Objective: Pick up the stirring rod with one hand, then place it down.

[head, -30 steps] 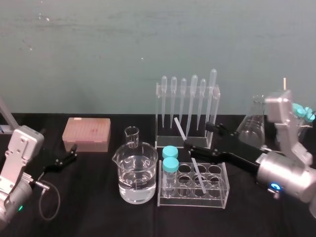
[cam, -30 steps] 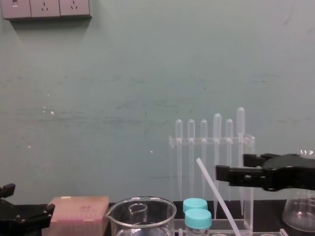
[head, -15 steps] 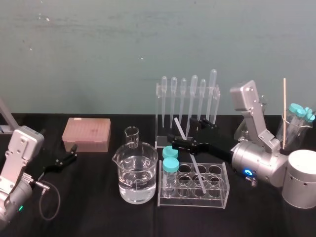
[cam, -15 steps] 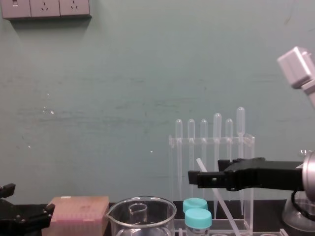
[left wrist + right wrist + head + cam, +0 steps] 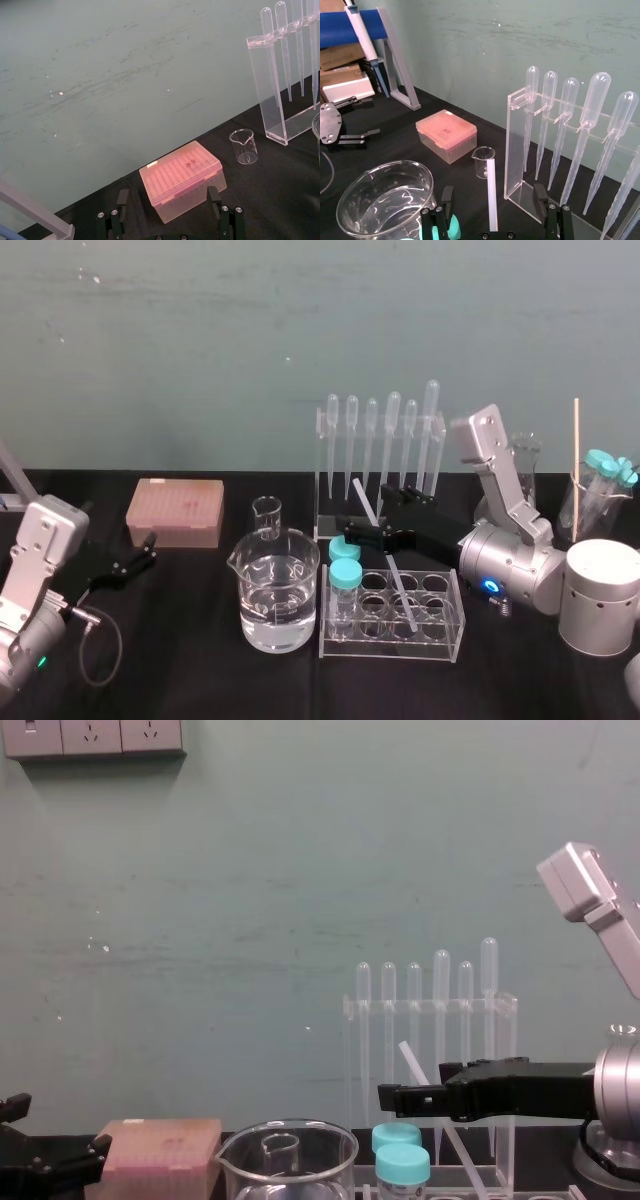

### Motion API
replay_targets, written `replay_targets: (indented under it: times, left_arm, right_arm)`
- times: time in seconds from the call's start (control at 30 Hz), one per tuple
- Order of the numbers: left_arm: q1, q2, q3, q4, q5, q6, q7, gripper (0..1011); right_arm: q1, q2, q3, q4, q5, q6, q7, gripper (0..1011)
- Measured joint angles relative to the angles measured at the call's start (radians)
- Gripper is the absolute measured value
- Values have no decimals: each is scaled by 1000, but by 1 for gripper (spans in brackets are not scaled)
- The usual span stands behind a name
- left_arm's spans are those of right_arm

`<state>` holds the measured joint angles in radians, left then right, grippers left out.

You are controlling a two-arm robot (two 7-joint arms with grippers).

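Note:
The stirring rod (image 5: 461,1156) is leaning at a slant in the clear tube rack (image 5: 482,1194), so it should slip out and leave the rack behind when the robot lifts.
The stirring rod (image 5: 385,558) is a thin translucent-white stick leaning in the clear tube rack (image 5: 441,631), with its top tilted toward the pipette rack. My right gripper (image 5: 379,515) reaches in from the right at the rod's upper part. It is open, and one black finger stands on each side of the rod. In the right wrist view the rod (image 5: 491,186) rises midway between the two fingers of the right gripper (image 5: 492,199), touching neither. The chest view shows the rod (image 5: 410,1060) crossing behind the right gripper (image 5: 428,1086). My left gripper (image 5: 138,554) rests open at the table's left.
A large beaker of water (image 5: 278,592) and a small beaker (image 5: 267,516) stand left of the tube rack. Two blue-capped tubes (image 5: 345,566) sit in the rack's left end. The pipette rack (image 5: 381,452) is close behind. A pink tip box (image 5: 175,510) and a flask (image 5: 522,472) flank the scene.
My right arm has swung in from the right and its gripper has slid leftward. Its open fingers now straddle the rod. The rod and the left arm have not moved.

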<state>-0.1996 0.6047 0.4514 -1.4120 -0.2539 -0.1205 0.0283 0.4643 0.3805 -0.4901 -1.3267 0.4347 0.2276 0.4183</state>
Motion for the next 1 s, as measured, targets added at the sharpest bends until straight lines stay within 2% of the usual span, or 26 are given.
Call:
replay_targets:
  times: [0.3,0.4,0.6,0.83,0.93,1.0]
  left_arm:
    - [0,0,0,0,0,0,0,1000]
    - [0,0,0,0,0,0,0,1000]
    - [0,0,0,0,0,0,0,1000]
    - [0,0,0,0,0,0,0,1000]
    - [0,0,0,0,0,0,0,1000]
    - [0,0,0,0,0,0,0,1000]
  right_arm:
    - [-1,1,1,0,-1,-3,0,1003]
    - [-1,1,2,-1,1,-2,0,967]
    - [-1,2,2,-2,3,-3,0,838]
    - [-2,2,1,-3,4,-2,0,595]
    - [-2,2,2,-3,4,-2,0,538]
    - [-2,3,1,-4,4,-2,0,426]
